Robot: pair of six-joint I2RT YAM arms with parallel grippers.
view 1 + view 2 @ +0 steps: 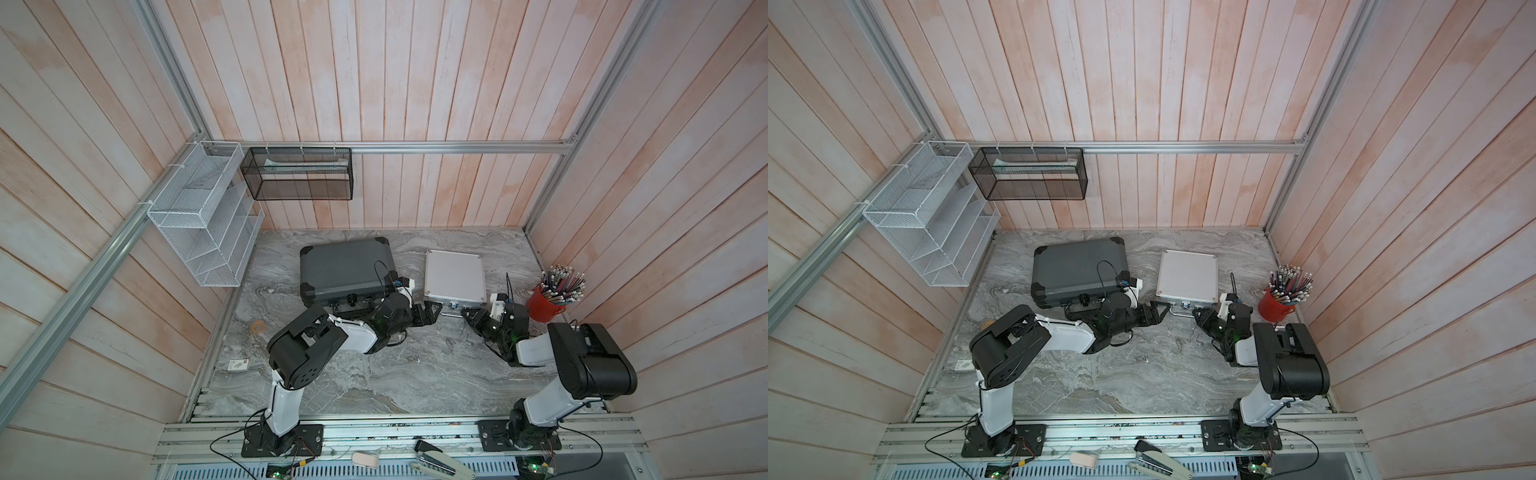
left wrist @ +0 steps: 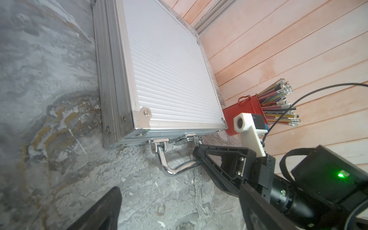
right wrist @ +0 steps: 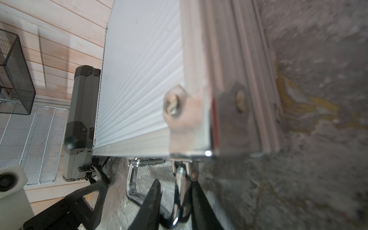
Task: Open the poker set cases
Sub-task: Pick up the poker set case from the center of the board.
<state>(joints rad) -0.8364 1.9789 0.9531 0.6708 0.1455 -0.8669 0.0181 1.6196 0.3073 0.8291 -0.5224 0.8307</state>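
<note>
One leg of the silver case's handle [image 3: 182, 184] is keeping my right gripper busy, so my left gripper should hold the other leg [image 2: 161, 151] before my right gripper works the latches.
Both poker set cases lie shut and flat at the back of the marble table. The larger dark grey case [image 1: 347, 270] [image 1: 1077, 268] [image 3: 81, 111] is on the left. The ribbed silver case [image 1: 455, 276] [image 1: 1187, 276] [image 2: 169, 69] [image 3: 139, 79] is on the right. Its chrome handle [image 2: 175, 169] [image 3: 181, 187] and latches [image 2: 187, 138] face the arms. My right gripper [image 1: 471, 316] [image 1: 1200, 318] [image 3: 176, 183] is closed down round one leg of that handle. My left gripper [image 1: 432, 312] [image 1: 1152, 313] [image 2: 181, 189] is open over bare table by the handle's other end, holding nothing.
A red cup of pencils [image 1: 544, 305] [image 2: 249, 111] stands just right of the silver case, close to my right wrist. A black mesh basket [image 1: 297, 174] and a white wire rack [image 1: 203, 216] hang on the walls. A stapler [image 1: 440, 459] lies on the front rail.
</note>
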